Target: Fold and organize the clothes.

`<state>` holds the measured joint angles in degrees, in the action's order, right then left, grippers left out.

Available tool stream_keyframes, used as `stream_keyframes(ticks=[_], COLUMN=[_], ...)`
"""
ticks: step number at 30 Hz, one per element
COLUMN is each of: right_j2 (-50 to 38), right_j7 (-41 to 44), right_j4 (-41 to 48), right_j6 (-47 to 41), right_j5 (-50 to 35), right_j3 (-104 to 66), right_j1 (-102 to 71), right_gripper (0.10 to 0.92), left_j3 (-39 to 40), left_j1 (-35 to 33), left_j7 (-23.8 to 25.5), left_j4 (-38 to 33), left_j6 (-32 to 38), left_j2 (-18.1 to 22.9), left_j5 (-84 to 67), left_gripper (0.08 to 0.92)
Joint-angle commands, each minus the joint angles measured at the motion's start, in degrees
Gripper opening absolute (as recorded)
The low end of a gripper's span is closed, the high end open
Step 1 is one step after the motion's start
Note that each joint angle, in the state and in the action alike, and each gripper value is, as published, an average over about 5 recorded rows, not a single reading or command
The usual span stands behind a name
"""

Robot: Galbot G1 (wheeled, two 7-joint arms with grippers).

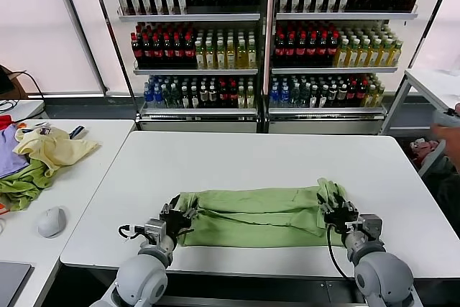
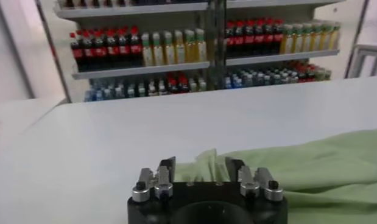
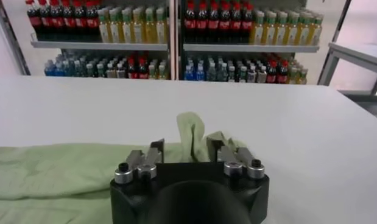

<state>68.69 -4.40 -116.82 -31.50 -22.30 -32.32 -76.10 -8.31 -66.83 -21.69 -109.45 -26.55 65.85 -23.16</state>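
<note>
Next, my left gripper pulls the shirt's near end (image 1: 190,197) toward the side table and then folds that end over, because the folded shirt stretches out (image 1: 323,195) to my right gripper.
The clothes are one light green shirt (image 1: 255,215), folded into a long band across the front of the white table (image 1: 259,156). My left gripper (image 1: 176,215) is at the band's left end and my right gripper (image 1: 336,213) at its right end. In the left wrist view the left gripper (image 2: 200,167) stands open, with a raised ridge of the shirt (image 2: 310,164) between its fingers but not pinched. The right wrist view shows the right gripper (image 3: 185,149) open in the same way, a bunched fold of the shirt (image 3: 54,170) rising between its fingers.
A side table on the left carries a pale yellow garment (image 1: 54,147), a purple one (image 1: 8,150), a darker green one (image 1: 21,185) and a grey mouse (image 1: 52,221). Shelves of bottles (image 1: 266,34) stand behind. A person's hand (image 1: 449,134) shows at the right edge.
</note>
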Motion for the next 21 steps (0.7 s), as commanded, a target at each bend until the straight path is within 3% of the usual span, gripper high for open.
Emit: stream_keyframes(ticks=[1,4,6,14,21], right_j2=[0.65,0.53,0.42,0.31,0.17], right_j7=[0.06,0.1,0.1,0.02,-0.33], right_j4=[-3.54,-3.7,-3.8,-3.75,-3.89], right_j6=[0.69,0.86,0.88,0.79,0.68], right_j5=[1.62,1.47,1.28,0.31,-2.4], right_j3=[-0.77,-1.09,-1.26,-1.18,-0.97], right_j1=[-4.73,-5.01,-5.04,-4.22,-2.99], right_gripper=[0.712,0.779,0.803,0.823,0.823], left_j3=[-0.22,0.05,0.1,-1.1,-5.53], left_j1=[-1.65,-1.69,-1.78,-1.77,-1.85], left_j7=[-6.88,-7.17,-7.15,-5.8,-3.54], left_j4=[5.59,6.22,6.4,6.56,4.57], left_j6=[-2.03,-3.07,-3.5,-5.2,-5.65], left_j2=[8.38,9.19,9.4,8.65,4.91], left_j5=[8.04,7.99,7.75,2.2,-4.44], left_gripper=[0.714,0.774,0.768,0.55,0.351])
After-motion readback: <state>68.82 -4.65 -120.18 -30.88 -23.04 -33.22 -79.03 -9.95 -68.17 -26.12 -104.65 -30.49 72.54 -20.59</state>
